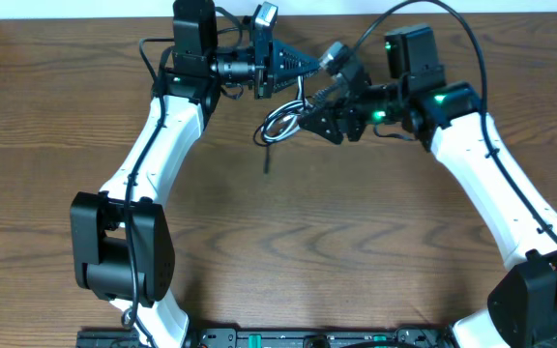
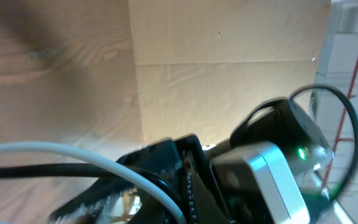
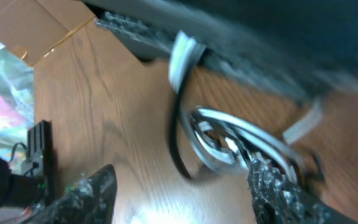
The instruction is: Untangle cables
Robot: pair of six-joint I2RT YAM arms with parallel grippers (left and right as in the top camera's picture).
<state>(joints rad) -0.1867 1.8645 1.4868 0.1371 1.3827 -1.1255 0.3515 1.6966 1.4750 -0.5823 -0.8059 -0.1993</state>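
My left gripper holds the white cable and the black cable (image 2: 124, 169) together, so it should lower the tangle, open and lift a white loop (image 1: 280, 116) alone.
A small tangle of the cables (image 1: 280, 124), white loops with a black cord, hangs over the far middle of the table. A black end (image 1: 266, 162) trails toward me. My left gripper (image 1: 307, 66) points right above the tangle, shut on the cables. The white cable (image 2: 73, 152) and the black cable (image 2: 42, 169) run into its jaws. My right gripper (image 1: 317, 121) sits just right of the tangle, open. In the right wrist view the tangle (image 3: 229, 143) lies just beyond the fingers' tips.
Brown cardboard (image 2: 229, 37) stands at the table's side edges. The right arm's wrist camera (image 2: 266, 174) is close to my left gripper. Thick black arm wires (image 1: 453, 24) arc over the right arm. A black rail (image 1: 259, 338) lines the near edge.
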